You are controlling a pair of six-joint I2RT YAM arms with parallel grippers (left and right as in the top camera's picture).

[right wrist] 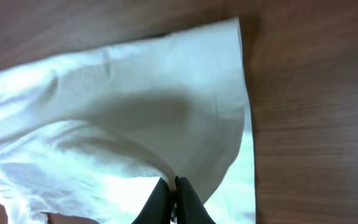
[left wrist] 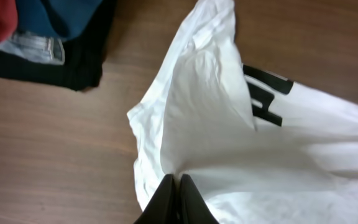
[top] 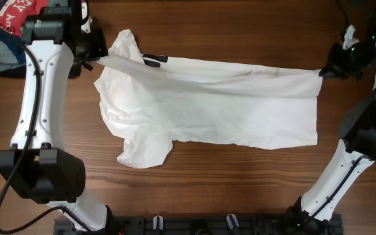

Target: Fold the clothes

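Observation:
My left gripper should open next and let its end drop from above the table, because the held edge [top: 217, 77] runs straight from gripper to gripper above the garment's lower layer [top: 119, 96].
The clothes [top: 207, 104] are one large white garment spread across the middle of the table, stretched between both arms. A black bar print [left wrist: 267, 93] shows near its upper left part. My left gripper [top: 91, 63] is shut on the garment's upper left edge, and the fabric [left wrist: 216, 124] hangs down from the pinch [left wrist: 178, 180]. My right gripper [top: 324, 70] is shut on the upper right corner, where the cloth [right wrist: 135, 106] drapes away from the closed tips [right wrist: 175, 183]. A sleeve [top: 142, 153] lies flat at the lower left.
A pile of other clothing [top: 8, 32] in red, blue and denim lies at the table's far left corner, seen close by in the left wrist view [left wrist: 36, 31]. Bare wooden tabletop [top: 240, 183] surrounds the garment. A black rail [top: 194, 225] runs along the front edge.

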